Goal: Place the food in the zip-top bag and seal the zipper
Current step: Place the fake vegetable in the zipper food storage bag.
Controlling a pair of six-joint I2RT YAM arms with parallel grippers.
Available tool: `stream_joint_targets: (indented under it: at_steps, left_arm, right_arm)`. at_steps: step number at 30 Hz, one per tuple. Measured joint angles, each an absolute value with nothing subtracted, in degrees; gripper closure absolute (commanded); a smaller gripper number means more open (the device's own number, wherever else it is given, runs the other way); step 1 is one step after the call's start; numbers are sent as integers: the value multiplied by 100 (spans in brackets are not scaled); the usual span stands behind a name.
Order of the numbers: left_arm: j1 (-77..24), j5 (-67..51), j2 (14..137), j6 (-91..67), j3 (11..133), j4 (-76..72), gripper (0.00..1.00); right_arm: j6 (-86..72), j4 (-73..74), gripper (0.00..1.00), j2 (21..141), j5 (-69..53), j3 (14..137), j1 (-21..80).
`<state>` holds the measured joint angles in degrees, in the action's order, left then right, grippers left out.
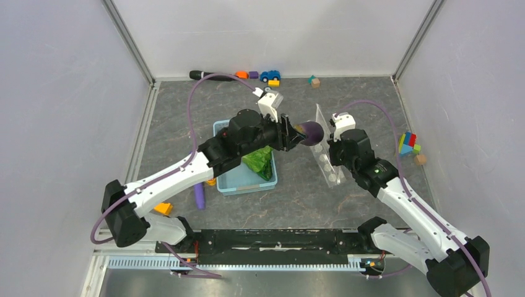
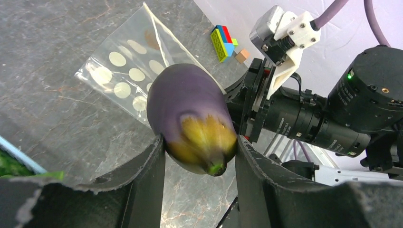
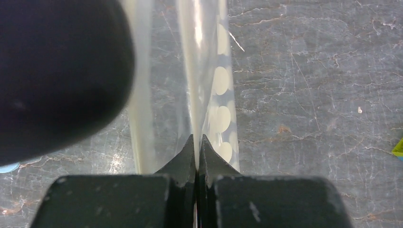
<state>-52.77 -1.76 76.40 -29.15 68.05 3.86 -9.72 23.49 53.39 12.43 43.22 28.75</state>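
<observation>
Next, my right gripper swings the bag's opening around the eggplant point(image 1: 312, 133) before my left gripper opens, as the eggplant sits next to the bag's narrow opening point(image 3: 166, 95).
A dark purple eggplant point(image 2: 190, 114) with a yellow-green stem end is held above the table, my left gripper point(image 2: 199, 142) shut on it. In the top view the eggplant point(image 1: 312, 132) sits right at the left edge of the zip-top bag point(image 1: 326, 158). That clear dotted bag point(image 3: 216, 80) stands on edge, and my right gripper point(image 3: 197, 140) is shut on one lip of its mouth. The other pale zipper strip point(image 3: 140, 118) stands a little apart from the held lip. Green lettuce point(image 1: 260, 162) lies in the light-blue basket point(image 1: 230, 182).
A purple rod point(image 1: 199, 195) and an orange wedge point(image 1: 163, 208) lie left of the basket. A black microphone point(image 1: 210, 75), a toy car point(image 1: 270, 75) and small blocks line the back wall. Coloured blocks point(image 1: 407, 143) sit at the right.
</observation>
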Motion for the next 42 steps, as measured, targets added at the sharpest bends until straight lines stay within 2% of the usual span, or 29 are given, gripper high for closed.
stream_joint_targets:
  at_steps: [27,42]
  left_arm:
    - [-4945,-727,7800,-3704,6560,-856,98]
    - [-4921,-701,8121,-3745,6455,119,98]
  right_arm:
    - [-1129,2150,100,5384,843,4322,2875]
    - [-1203,2025,100,5323,676,4324,2875]
